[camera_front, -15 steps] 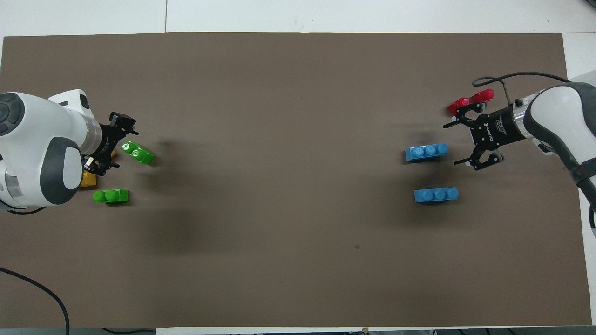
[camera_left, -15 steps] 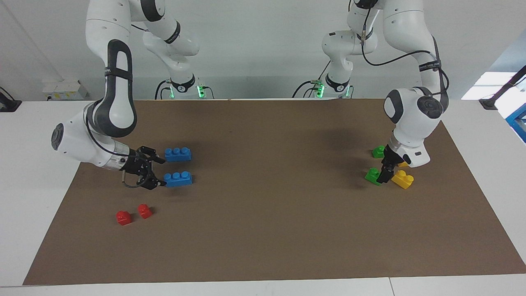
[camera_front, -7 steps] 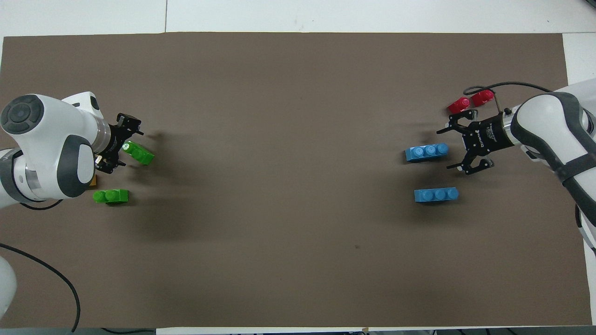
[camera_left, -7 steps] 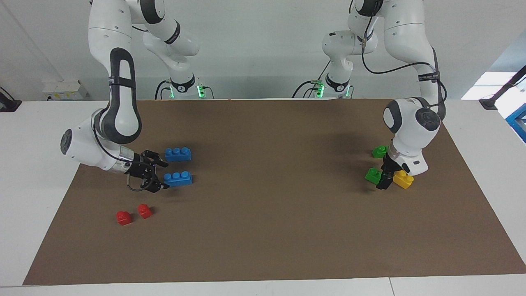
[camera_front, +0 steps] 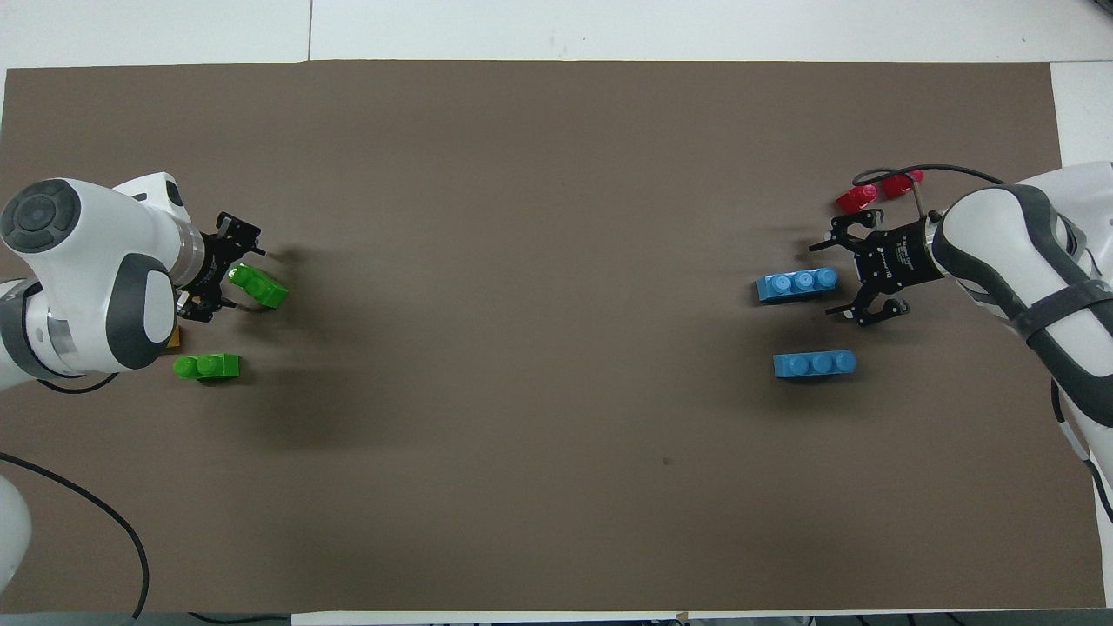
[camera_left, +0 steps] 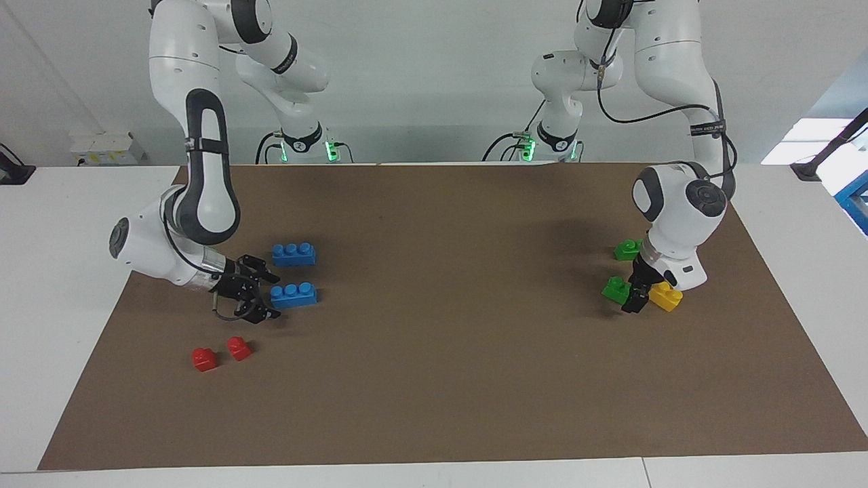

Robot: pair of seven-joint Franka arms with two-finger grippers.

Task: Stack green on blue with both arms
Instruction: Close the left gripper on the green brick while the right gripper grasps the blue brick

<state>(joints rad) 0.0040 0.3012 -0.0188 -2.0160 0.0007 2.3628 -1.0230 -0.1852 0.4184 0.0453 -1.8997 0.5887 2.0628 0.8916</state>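
The blue brick (camera_front: 797, 285) will keep an end stud uncovered when I stack the green brick (camera_front: 257, 285) on it, since the green one is shorter.
Two blue three-stud bricks lie toward the right arm's end. My right gripper (camera_left: 271, 296) is low and open, its fingers on either side of the end of the blue brick (camera_left: 293, 295) farther from the robots; in the overhead view the gripper (camera_front: 833, 279) straddles that brick (camera_front: 796, 285). The other blue brick (camera_left: 293, 254) lies apart. Toward the left arm's end, my left gripper (camera_left: 635, 300) is down and open around the end of the green brick (camera_left: 616, 290) farther from the robots, also seen from overhead (camera_front: 259, 288). A second green brick (camera_left: 627, 249) lies nearer the robots.
Two small red bricks (camera_left: 203, 358) (camera_left: 238, 348) lie close to the right gripper, farther from the robots. A yellow brick (camera_left: 666, 296) sits right beside the left gripper. All lie on a brown mat (camera_left: 434, 379).
The right gripper has dropped lower at the blue brick, its open fingers now around the brick's end. The left gripper has dropped lower around the green brick. No brick has moved.
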